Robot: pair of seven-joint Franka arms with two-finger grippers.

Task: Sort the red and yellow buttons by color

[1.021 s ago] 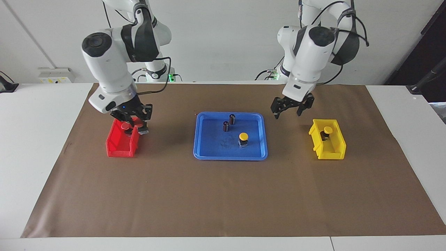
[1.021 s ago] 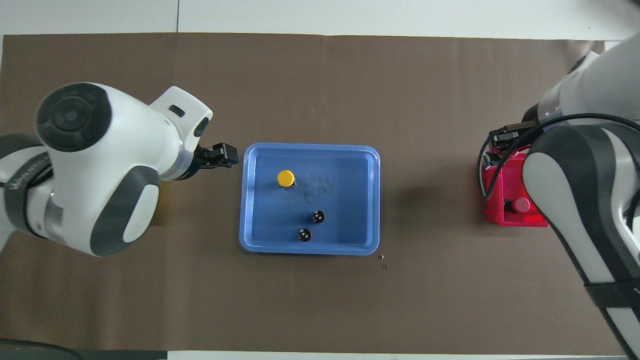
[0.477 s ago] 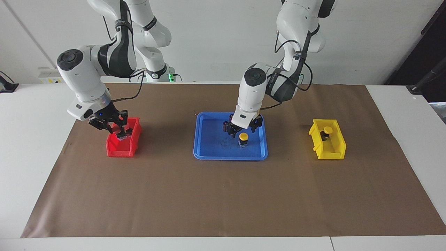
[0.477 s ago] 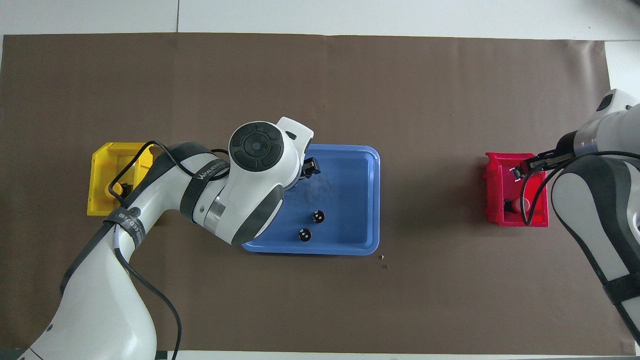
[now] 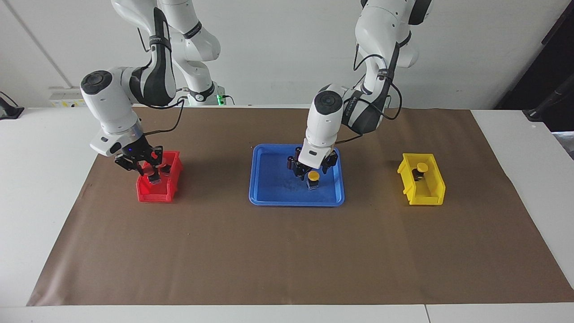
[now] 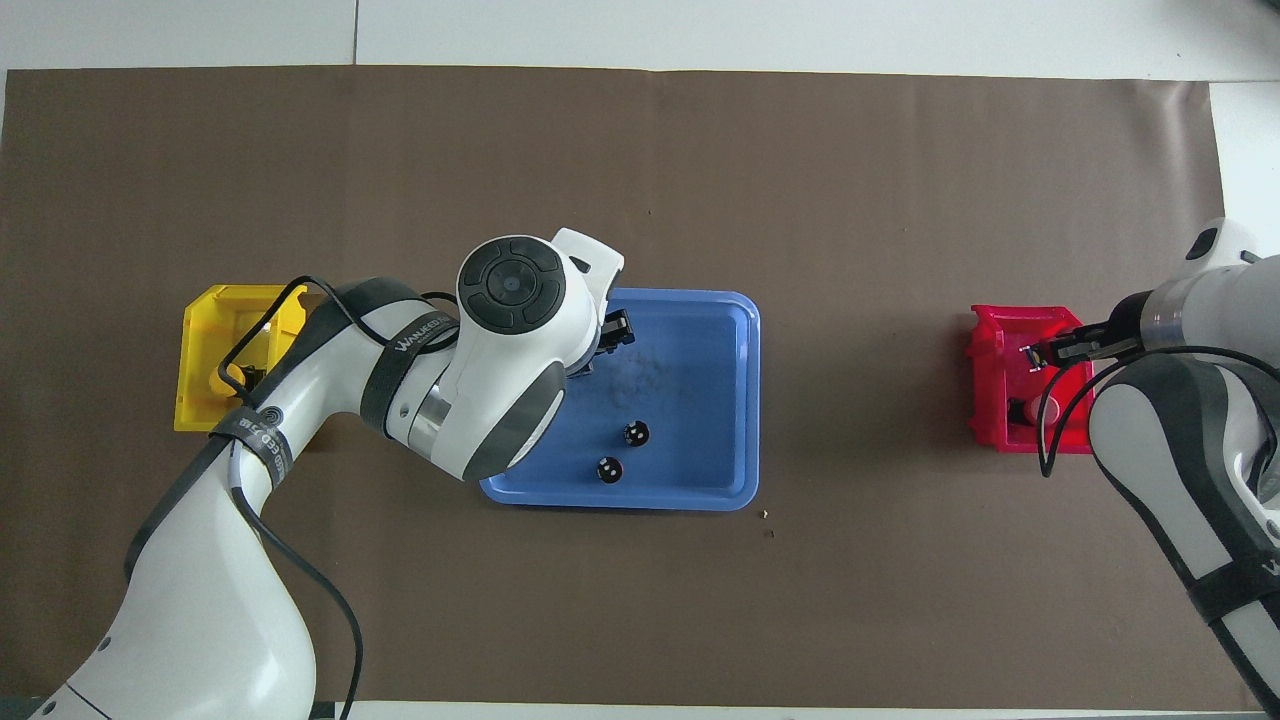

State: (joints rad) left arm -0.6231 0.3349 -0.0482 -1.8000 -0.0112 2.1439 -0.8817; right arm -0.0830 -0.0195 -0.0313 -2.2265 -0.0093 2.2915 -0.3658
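My gripper will lower the yellow button into the yellow bin, and the yellow button will stand upright there, because the red button [image 6: 1040,410] stands upright in its bin.
One yellow button [image 5: 314,177] stands in the blue tray [image 5: 269,197]. My left gripper [image 5: 313,170] is low over it, open, with a finger on either side of the cap; in the overhead view the arm hides this button. The second yellow button [image 5: 421,168] sits in the yellow bin [image 5: 423,190]. My right gripper [image 5: 145,170] is down in the red bin [image 5: 150,195]. A small silver-and-black base [image 5: 154,178] shows at its tip. One red button [image 6: 1022,410] stands upright in the red bin [image 6: 985,380].
Two dark capless cylinders [image 6: 636,434] [image 6: 609,470] stand in the tray [image 6: 720,400], nearer to the robots than the yellow button. The yellow bin [image 6: 205,345] is at the left arm's end of the brown mat, the red bin at the right arm's end.
My left arm swung from beside the yellow bin to over the tray and came down around the yellow button. My right gripper went down into the red bin with the red button.
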